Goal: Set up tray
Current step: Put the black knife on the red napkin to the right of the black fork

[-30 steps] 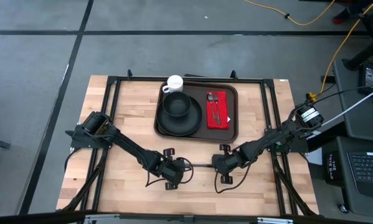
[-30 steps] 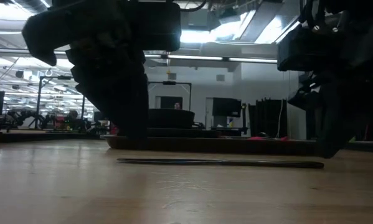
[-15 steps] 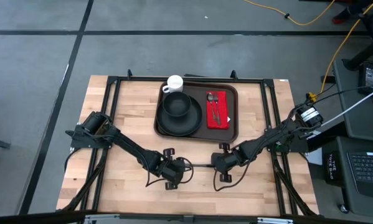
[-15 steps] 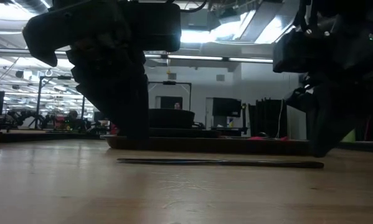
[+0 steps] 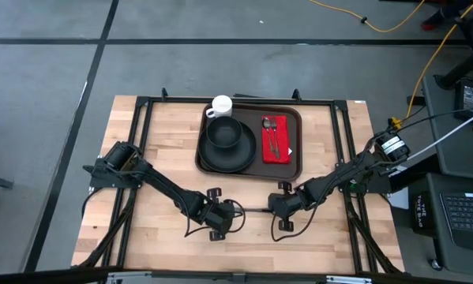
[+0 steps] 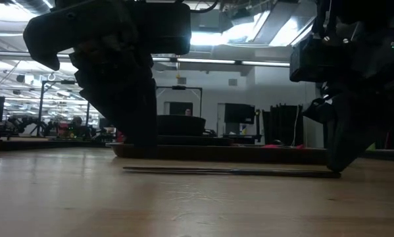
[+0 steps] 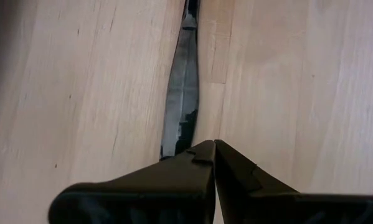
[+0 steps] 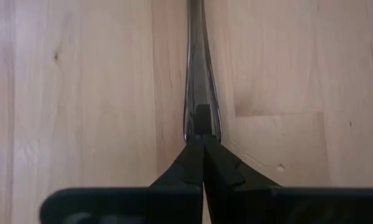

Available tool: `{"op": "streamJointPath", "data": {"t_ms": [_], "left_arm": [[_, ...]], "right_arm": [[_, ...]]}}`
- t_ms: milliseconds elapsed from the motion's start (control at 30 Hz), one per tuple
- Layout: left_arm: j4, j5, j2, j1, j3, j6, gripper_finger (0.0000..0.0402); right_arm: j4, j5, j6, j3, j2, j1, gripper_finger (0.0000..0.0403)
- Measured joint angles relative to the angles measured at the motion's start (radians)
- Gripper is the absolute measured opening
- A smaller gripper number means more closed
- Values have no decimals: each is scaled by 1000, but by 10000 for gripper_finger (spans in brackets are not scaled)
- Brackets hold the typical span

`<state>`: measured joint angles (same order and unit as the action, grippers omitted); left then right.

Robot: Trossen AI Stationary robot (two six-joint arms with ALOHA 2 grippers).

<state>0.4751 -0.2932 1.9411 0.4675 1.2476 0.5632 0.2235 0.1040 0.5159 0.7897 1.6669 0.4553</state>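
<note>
My left gripper should open its shut fingers, centre them over the knife's blade (image 7: 182,112) and close, because the tip of the knife (image 7: 171,148) is next to them now.
A metal knife (image 5: 256,211) lies flat on the wooden table, in front of the dark brown tray (image 5: 296,167), with its length running left to right. My left gripper (image 7: 212,149) is shut, its tips at the knife's blade end (image 7: 181,106). At the handle end (image 8: 202,121) my right gripper (image 8: 203,142) is also shut. In the low view the knife (image 6: 233,172) spans the gap between the left gripper (image 6: 143,143) and the right gripper (image 6: 335,170). My left gripper's shut fingertips (image 7: 202,152) stand at the tip of the blade (image 7: 174,146), slanting down from the table's left. I cannot tell whether they touch it. My right gripper sets its shut fingertips (image 8: 195,152) against the handle's free end (image 8: 202,127), slanting down from the table's right, in line with the knife. The knife lies flat on the table.
On the tray stand a black plate with a black bowl (image 5: 227,140), a white mug (image 5: 221,106) and a red napkin (image 5: 275,139) bearing cutlery. A black frame (image 5: 141,106) borders the table. Bare wood lies at the near edge.
My right gripper's tips have sunk a little, down to the knife's handle end. The knife and my left gripper have kept still.
</note>
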Motion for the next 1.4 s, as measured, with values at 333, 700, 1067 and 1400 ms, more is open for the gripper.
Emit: {"op": "streamJointPath", "data": {"t_ms": [333,700,1067,1400], "left_arm": [[0,0,0,0,0,8,3],[0,16,1,-1,0,51,13],[-2,-12,1,-3,0,35,95],[0,33,1,-12,0,63,177]], "right_arm": [[4,0,4,-1,0,0,0],[12,0,14,-1,0,0,0],[19,1,14,-1,0,0,0],[20,1,28,-1,0,0,0]]}}
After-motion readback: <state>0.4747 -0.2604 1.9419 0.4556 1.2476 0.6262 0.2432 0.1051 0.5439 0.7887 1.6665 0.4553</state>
